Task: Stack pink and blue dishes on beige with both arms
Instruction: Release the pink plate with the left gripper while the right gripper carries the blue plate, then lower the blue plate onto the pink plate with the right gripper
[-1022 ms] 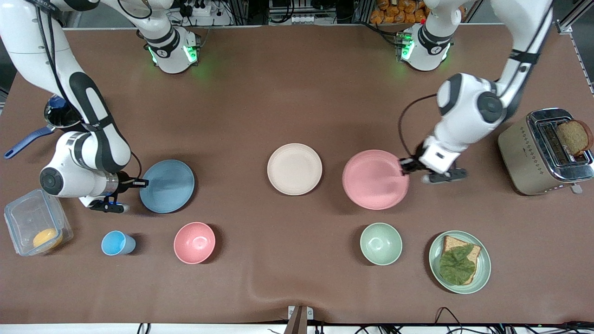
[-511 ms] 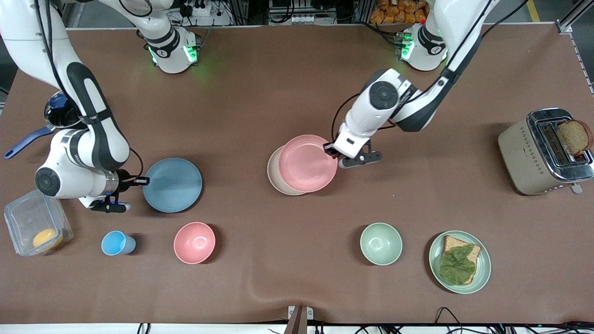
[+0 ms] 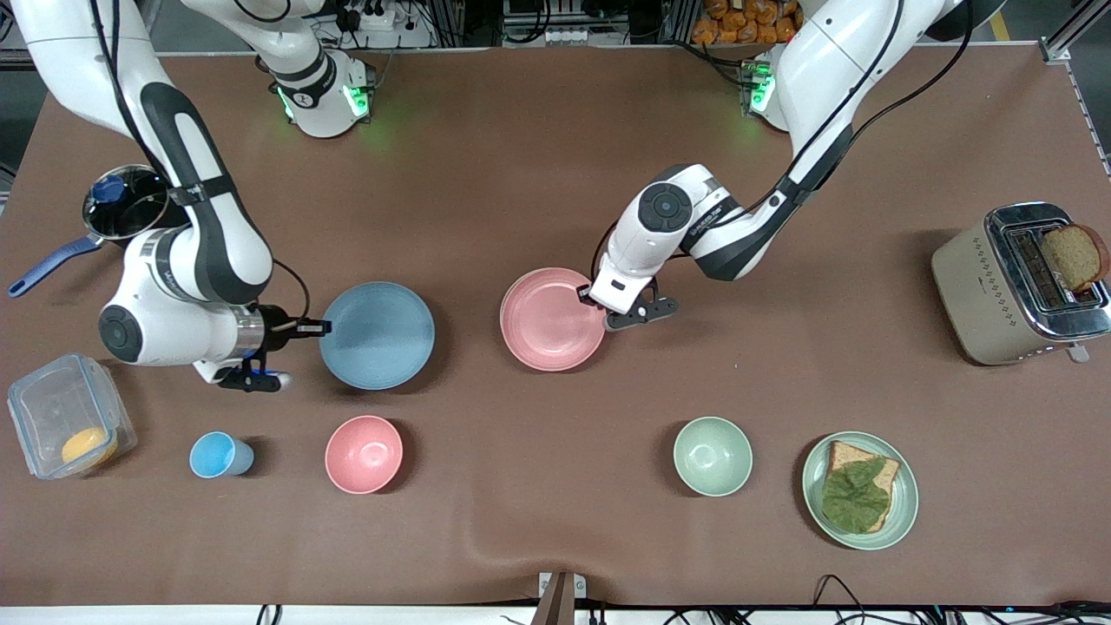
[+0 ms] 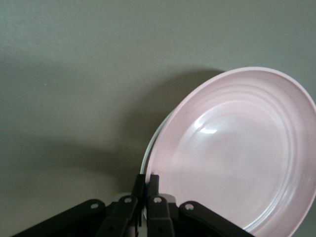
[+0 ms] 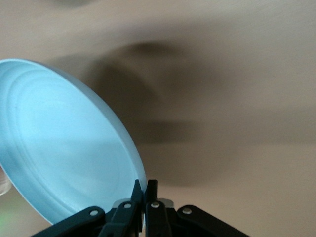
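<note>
Next, I open my left gripper and back it clear before my right gripper lowers the blue plate (image 3: 378,335), because my left gripper blocks the stack at the pink plate's rim (image 3: 594,312).
The pale pink plate (image 3: 553,319) sits at the table's middle, right over the beige plate, which it covers almost fully. Only a thin pale rim of the beige plate (image 4: 150,146) shows beneath it in the left wrist view. My left gripper (image 3: 588,295) (image 4: 146,178) is shut on the pink plate's (image 4: 237,153) rim, on the edge toward the left arm's end. The light blue plate (image 3: 377,335) (image 5: 64,143) hangs tilted over the table, beside the pink plate toward the right arm's end. My right gripper (image 3: 317,328) (image 5: 144,185) is shut on its rim.
Nearer the front camera stand a small blue cup (image 3: 217,455), a deep pink bowl (image 3: 364,454), a green bowl (image 3: 713,456) and a green plate with bread and lettuce (image 3: 903,503). A toaster (image 3: 972,295) is at the left arm's end. A pot (image 3: 126,208) and a clear container (image 3: 39,408) are at the right arm's end.
The left arm carried the pink plate from the left arm's end to the middle, over the beige plate. The right arm moved the blue plate toward the middle.
</note>
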{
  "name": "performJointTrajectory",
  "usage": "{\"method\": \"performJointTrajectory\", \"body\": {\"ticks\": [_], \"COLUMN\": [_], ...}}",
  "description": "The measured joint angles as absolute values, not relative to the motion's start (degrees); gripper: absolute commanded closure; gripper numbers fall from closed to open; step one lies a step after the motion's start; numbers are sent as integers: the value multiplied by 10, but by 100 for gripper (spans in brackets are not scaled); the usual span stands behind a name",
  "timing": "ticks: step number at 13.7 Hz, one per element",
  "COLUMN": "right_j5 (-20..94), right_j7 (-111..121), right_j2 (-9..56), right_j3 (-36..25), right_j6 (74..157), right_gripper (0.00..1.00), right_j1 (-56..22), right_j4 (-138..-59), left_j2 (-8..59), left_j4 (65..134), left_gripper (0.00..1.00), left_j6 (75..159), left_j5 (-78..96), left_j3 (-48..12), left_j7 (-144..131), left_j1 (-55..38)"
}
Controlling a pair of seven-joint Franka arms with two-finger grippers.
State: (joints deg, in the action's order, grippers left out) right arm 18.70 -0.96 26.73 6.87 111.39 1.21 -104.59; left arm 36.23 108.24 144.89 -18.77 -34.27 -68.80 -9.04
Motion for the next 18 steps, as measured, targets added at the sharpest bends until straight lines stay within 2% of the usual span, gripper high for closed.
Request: {"method": "performJointTrajectory", "body": {"ticks": [4,5,6,7,13,18], "right_j5": [247,267,284,295,329,347], "right_j7": [-30,-36,-41,-47,-115,-210], "right_j2": [267,267,267,268,268,269], "right_j3": [69,70,70,70,72,72], "right_j6": [1071,1067,1063,1060,1081,1142], "right_gripper": [100,100,100,100,100,100], "right_j1": [3,0,-4,-9,-67,-141], "right_j4": [-1038,-1038,-1038,-1039,-1038,-1039], "left_j2": [362,362,362,362,347,195], "left_j4": [1083,1083,1083,1083,1066,1041], "left_gripper": [100,90,48,0,0,0], "left_j6": [1448,1447,1447,1446,1420,1295], "left_j5": [-188,-188,-188,-188,-188,-191], "left_j3": [-343,-343,-343,-342,-340,-340], "left_j7": [-691,-691,-691,-692,-701,-614], "left_j1": [-95,-95,-96,-96,-84,27]}}
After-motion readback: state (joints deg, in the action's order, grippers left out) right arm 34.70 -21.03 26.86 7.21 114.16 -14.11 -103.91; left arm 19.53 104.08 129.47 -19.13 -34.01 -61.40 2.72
